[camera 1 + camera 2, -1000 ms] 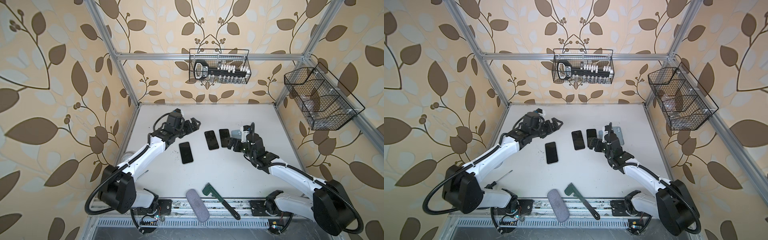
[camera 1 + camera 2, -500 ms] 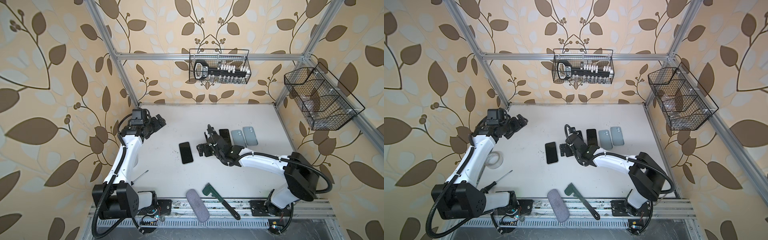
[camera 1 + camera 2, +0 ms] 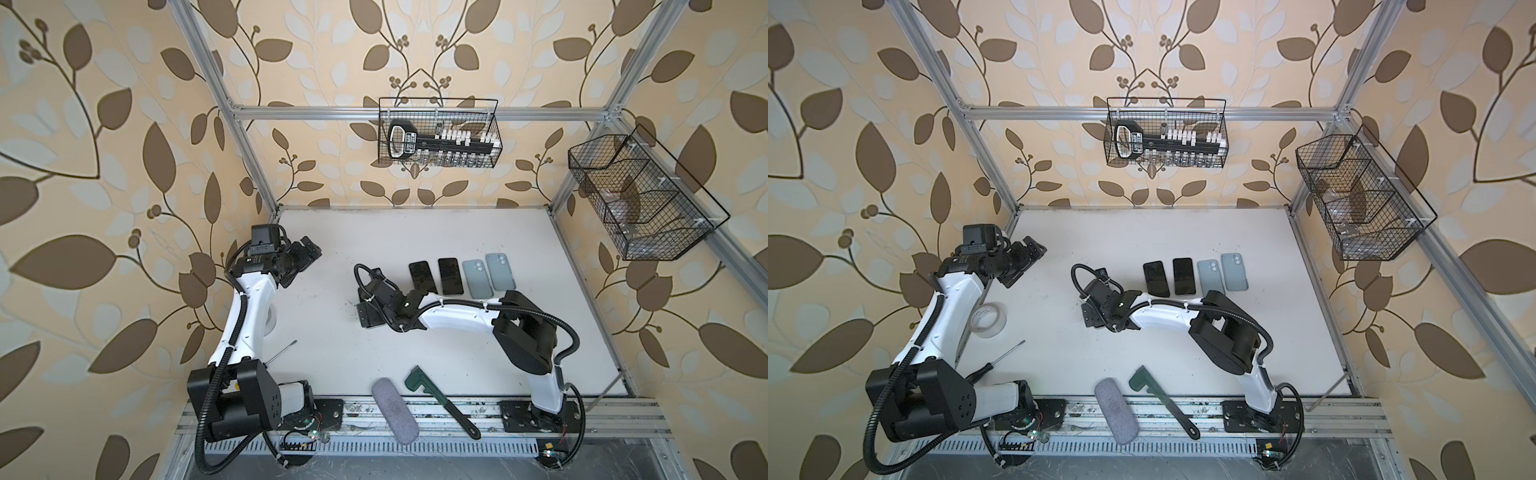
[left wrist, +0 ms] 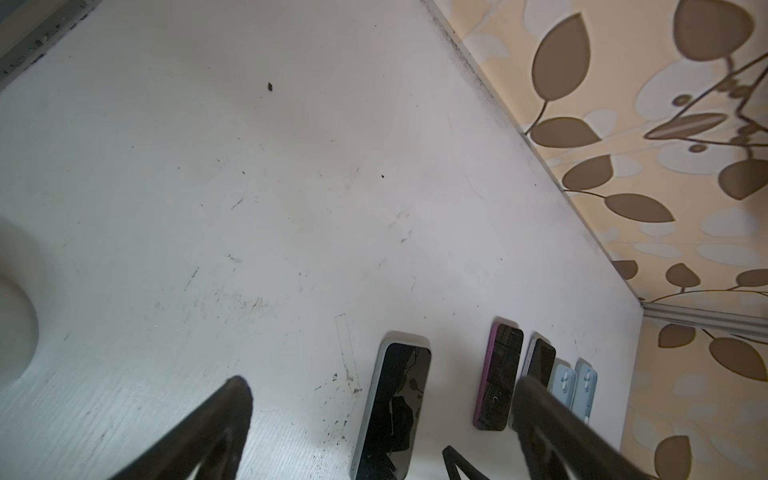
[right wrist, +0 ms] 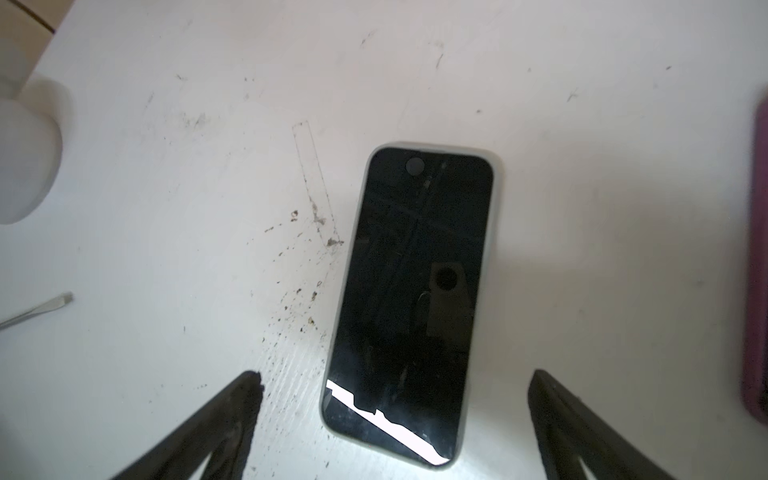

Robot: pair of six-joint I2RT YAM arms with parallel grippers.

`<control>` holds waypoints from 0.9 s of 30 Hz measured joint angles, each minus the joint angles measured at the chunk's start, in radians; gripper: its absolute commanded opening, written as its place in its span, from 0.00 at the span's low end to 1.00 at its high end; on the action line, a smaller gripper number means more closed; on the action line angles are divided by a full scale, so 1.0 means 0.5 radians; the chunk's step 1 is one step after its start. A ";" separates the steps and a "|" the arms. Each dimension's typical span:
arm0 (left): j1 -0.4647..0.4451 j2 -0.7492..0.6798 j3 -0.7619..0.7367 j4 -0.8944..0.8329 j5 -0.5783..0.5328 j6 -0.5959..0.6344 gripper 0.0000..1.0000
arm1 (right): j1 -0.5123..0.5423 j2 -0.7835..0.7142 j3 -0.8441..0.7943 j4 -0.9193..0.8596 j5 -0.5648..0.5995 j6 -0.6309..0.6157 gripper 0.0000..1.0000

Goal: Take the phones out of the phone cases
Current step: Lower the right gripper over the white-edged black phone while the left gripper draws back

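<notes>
The long sides of the phone case (image 5: 480, 288) are between my right gripper's open fingers, so I should go down next until the fingers are on both sides of its near half (image 5: 400, 376), and then close them.
A dark-screened phone (image 5: 415, 291) lies face up on the white table inside a pale grey phone case whose rim frames it. My right gripper (image 5: 395, 377) hangs open just above the phone's near end, one finger on each side, touching nothing. In both top views that gripper (image 3: 368, 316) (image 3: 1092, 313) covers the phone. My left gripper (image 3: 309, 251) is open and empty, raised near the table's far left. The left wrist view shows the cased phone (image 4: 392, 407) lying beyond its open fingers.
Right of the phone lies a row: two bare phones (image 3: 423, 277) (image 3: 451, 276) and two pale blue cases (image 3: 477, 279) (image 3: 500, 272). A tape roll (image 3: 988, 319) and screwdriver (image 3: 1000, 359) lie at left. A grey pouch (image 3: 395, 411) and green wrench (image 3: 440, 401) sit at the front edge.
My right arm has swung left from the row of phones to hover over the cased phone. My left arm has pulled back to the far left. Both grippers have stayed open.
</notes>
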 measured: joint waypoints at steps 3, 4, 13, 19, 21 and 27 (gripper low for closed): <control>0.030 0.000 -0.005 0.005 0.048 -0.006 0.99 | 0.006 0.066 0.053 -0.060 0.002 0.014 1.00; 0.040 0.000 -0.011 0.017 0.076 -0.008 0.99 | 0.006 0.089 0.076 -0.083 0.002 0.019 1.00; 0.162 0.001 -0.055 0.075 0.253 -0.066 0.99 | 0.006 0.271 0.302 -0.246 0.029 0.054 1.00; 0.165 0.001 -0.060 0.099 0.289 -0.074 0.99 | 0.016 0.372 0.417 -0.335 0.089 0.056 1.00; 0.175 0.001 -0.066 0.105 0.298 -0.076 0.99 | 0.024 0.386 0.439 -0.359 0.108 0.056 1.00; 0.176 0.000 -0.078 0.106 0.301 -0.098 0.99 | 0.038 0.416 0.472 -0.394 0.168 0.044 0.92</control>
